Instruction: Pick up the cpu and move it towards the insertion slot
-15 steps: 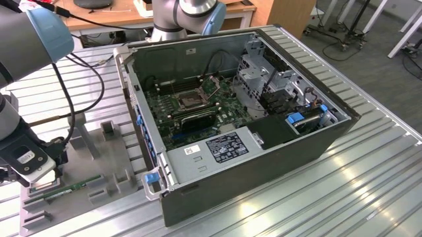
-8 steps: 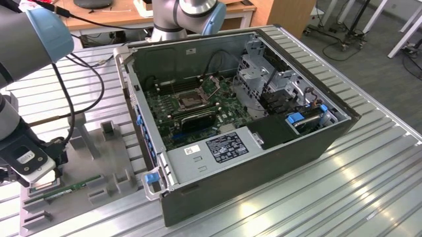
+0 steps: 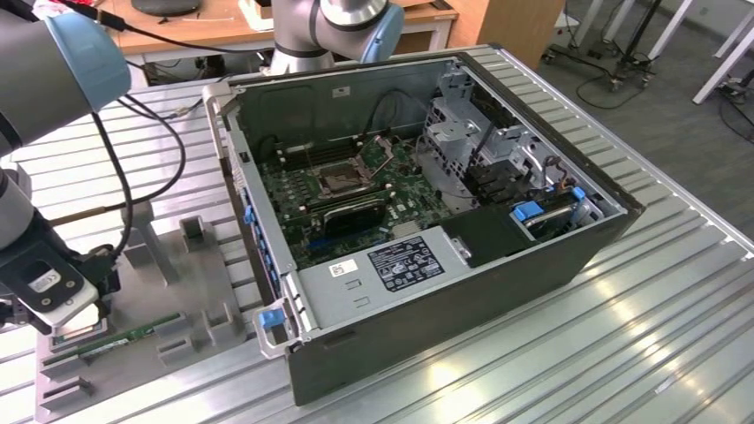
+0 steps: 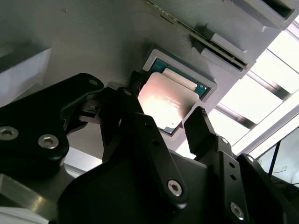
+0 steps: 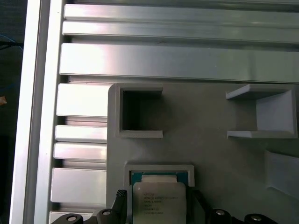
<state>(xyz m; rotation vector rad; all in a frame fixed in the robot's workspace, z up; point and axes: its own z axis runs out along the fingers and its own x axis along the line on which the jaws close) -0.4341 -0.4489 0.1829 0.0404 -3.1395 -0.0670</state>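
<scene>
I expect the cpu [image 5: 159, 201] to come out freely when I lift it, as the low grey pocket side [image 5: 159, 168] only borders the cpu's rim and leaves its top open.
The cpu [image 4: 161, 103], a flat square chip with a silvery top and a thin green rim, lies in a square pocket of the grey holder plate [image 5: 210, 158]. In both wrist views my gripper [image 4: 166, 97] hangs right over it, open, with one black finger on each side of the cpu [image 5: 159, 200] and a narrow gap showing at each edge. In the exterior view the gripper [image 3: 59, 320] is low over the plate at the view's lower left. The insertion slot [image 3: 342, 179], a silver-framed square socket with a dark centre, sits on the green board inside the open computer case.
The open computer case [image 3: 471, 291] stands in the middle of the slatted metal table [image 3: 659, 353]. A long green memory stick [image 3: 124, 339] lies on the holder plate beside the gripper. Raised grey blocks [image 3: 192, 231] stand on that plate. A black cable [image 3: 118, 177] hangs along the arm.
</scene>
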